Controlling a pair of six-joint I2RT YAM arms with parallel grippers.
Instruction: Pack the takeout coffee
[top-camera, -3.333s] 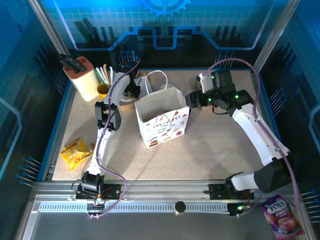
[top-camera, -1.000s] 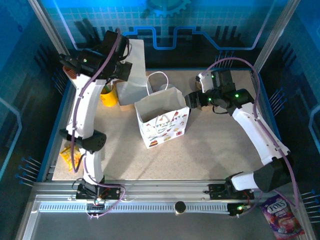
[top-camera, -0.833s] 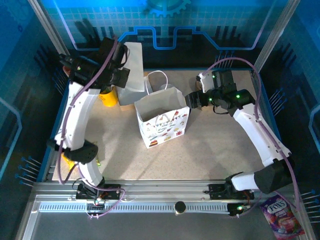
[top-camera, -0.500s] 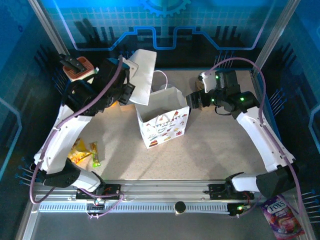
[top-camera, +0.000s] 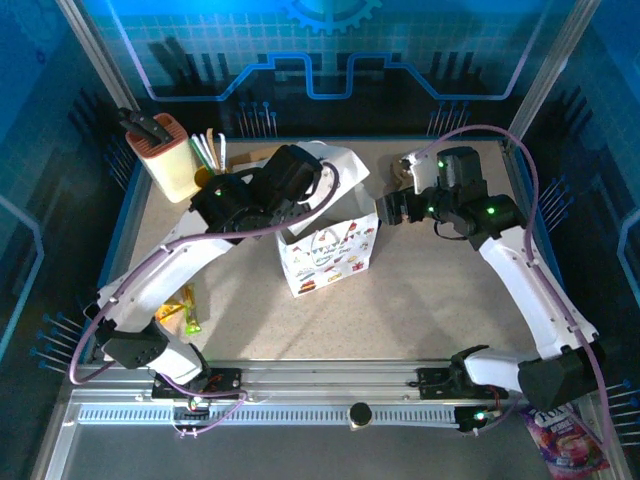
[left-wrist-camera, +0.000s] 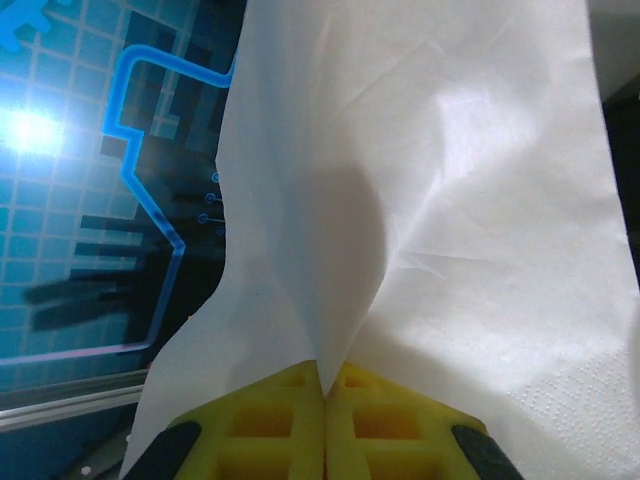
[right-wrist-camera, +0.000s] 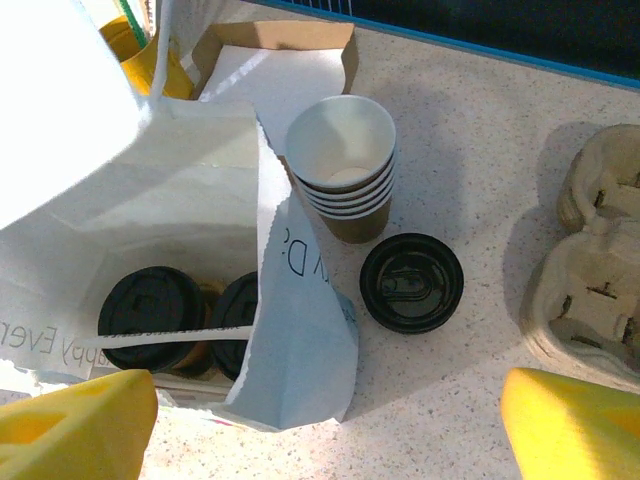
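Note:
The white paper napkin (top-camera: 345, 164) is hanging over the bag's opening (top-camera: 350, 207), so my left gripper should keep moving it in until it is inside the bag's sides, and then let go.
Two takeout coffee cups with black lids (right-wrist-camera: 150, 305) (right-wrist-camera: 235, 312) stand inside the white printed paper bag (top-camera: 330, 250), whose wall (right-wrist-camera: 300, 310) partly covers them. My left gripper (top-camera: 312, 182) hovers over the bag's mouth. In the left wrist view it (left-wrist-camera: 325, 388) is shut on a white paper napkin (left-wrist-camera: 430, 200), which hangs over the bag's back edge (top-camera: 340, 165). My right gripper (top-camera: 392, 208) is at the bag's right side, open and empty, its yellow fingers (right-wrist-camera: 70, 430) wide apart above the bag's corner and the table.
A stack of empty cups (right-wrist-camera: 345, 165), a loose black lid (right-wrist-camera: 411, 282) and a pulp carrier (right-wrist-camera: 590, 270) sit right of the bag. Behind it is a cardboard napkin tray (right-wrist-camera: 280, 55). A knife block (top-camera: 165, 150) and snack packets (top-camera: 175, 310) lie at the left.
My left arm has swung from the back left corner over to the bag, carrying the napkin with it. The right gripper stayed open and drifted slightly right.

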